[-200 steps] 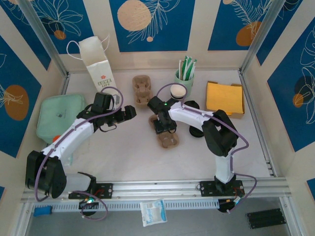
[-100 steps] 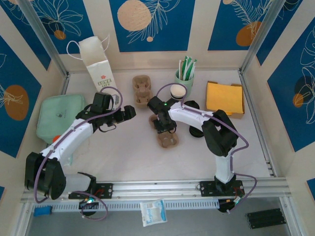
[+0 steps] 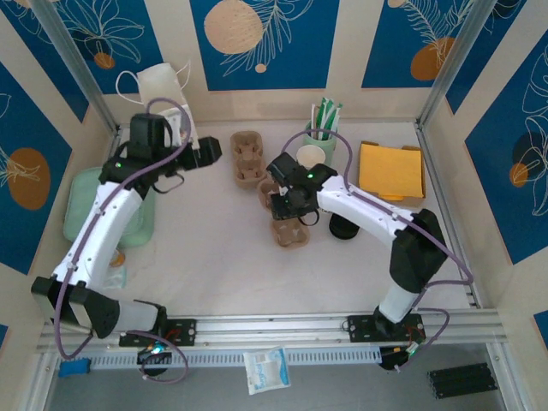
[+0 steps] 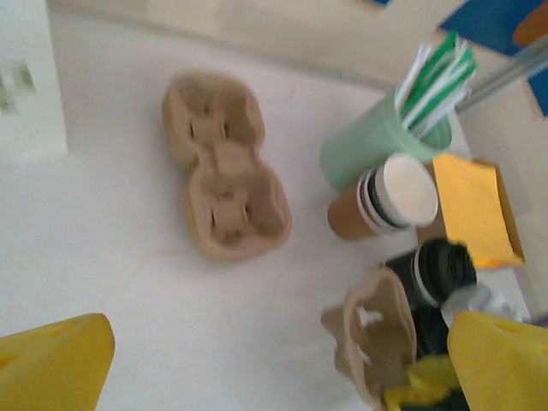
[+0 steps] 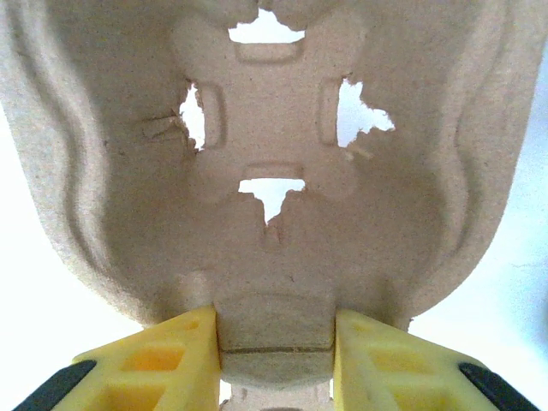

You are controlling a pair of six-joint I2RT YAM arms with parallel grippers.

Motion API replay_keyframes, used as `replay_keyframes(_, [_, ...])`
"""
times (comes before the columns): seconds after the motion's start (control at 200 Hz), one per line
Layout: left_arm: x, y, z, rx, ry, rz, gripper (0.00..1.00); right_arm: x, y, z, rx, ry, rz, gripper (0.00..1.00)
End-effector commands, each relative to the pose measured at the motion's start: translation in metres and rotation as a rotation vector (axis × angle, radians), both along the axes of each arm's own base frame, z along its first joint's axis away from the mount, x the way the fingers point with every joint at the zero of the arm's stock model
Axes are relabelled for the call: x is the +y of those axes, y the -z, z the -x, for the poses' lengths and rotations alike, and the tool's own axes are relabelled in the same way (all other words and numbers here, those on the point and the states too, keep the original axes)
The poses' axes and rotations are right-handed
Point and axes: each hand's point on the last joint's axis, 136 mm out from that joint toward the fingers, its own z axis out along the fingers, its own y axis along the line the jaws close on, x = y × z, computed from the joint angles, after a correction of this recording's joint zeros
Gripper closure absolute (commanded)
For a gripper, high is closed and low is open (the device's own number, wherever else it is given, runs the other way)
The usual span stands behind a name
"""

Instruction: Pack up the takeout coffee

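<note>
I can see the white paper bag's handle standing out free from the bag's rim (image 3: pixel 159 68), so I should go on moving my open left gripper toward that handle until the gripper's fingers can close around it.
My right gripper (image 3: pixel 287 211) (image 5: pixel 274 342) is shut on the middle bridge of a brown pulp cup carrier (image 3: pixel 289 229) (image 5: pixel 274 163), which hangs tilted near the table's middle (image 4: pixel 377 338). Just right of it stands a round black-topped thing (image 3: pixel 342 225), apparently the takeout coffee; its sides are hidden from above. My left gripper (image 3: pixel 205 152) (image 4: pixel 274 372) hovers open at the back left, next to the white paper bag (image 3: pixel 163 84), with nothing between its yellow fingers (image 4: pixel 51 368).
A second pulp carrier (image 3: pixel 248 158) (image 4: pixel 224 184) lies at the back. A stack of lidless cups (image 3: pixel 310 157) (image 4: pixel 390 201) leans by the mint straw holder (image 3: pixel 321 133) (image 4: pixel 377 145). Yellow napkins (image 3: pixel 391 169) sit back right, a mint pouch (image 3: pixel 94 205) far left.
The left arm has swung back and left toward the paper bag, still open. The right gripper has closed on the pulp carrier and tipped it up; its elbow has shifted right.
</note>
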Motion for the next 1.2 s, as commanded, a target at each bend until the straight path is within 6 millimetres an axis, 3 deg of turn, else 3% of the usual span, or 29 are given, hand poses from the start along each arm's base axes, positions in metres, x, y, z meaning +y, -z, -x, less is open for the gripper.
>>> replay_keyframes(0.0, [0.02,-0.005,-0.016,0.01,-0.01,-0.086,0.01,0.005,-0.023,0.01,0.018,0.007,-0.108,0.67])
replay_keyframes(0.18, [0.036,-0.027,-0.058,-0.042,-0.05,-0.117,0.0,0.005,-0.046,0.017,0.009,0.013,-0.203,0.67])
replay_keyframes(0.425, [0.057,-0.053,-0.109,-0.111,-0.102,-0.25,0.01,-0.008,-0.056,0.028,0.005,0.037,-0.249,0.67])
replay_keyframes(0.765, [0.074,-0.044,-0.152,-0.13,-0.173,-0.357,0.0,-0.014,-0.055,0.031,0.022,0.059,-0.286,0.67])
replay_keyframes(1.195, [0.068,-0.032,-0.199,-0.196,-0.232,-0.311,0.1,-0.015,-0.057,0.019,0.032,0.075,-0.334,0.68])
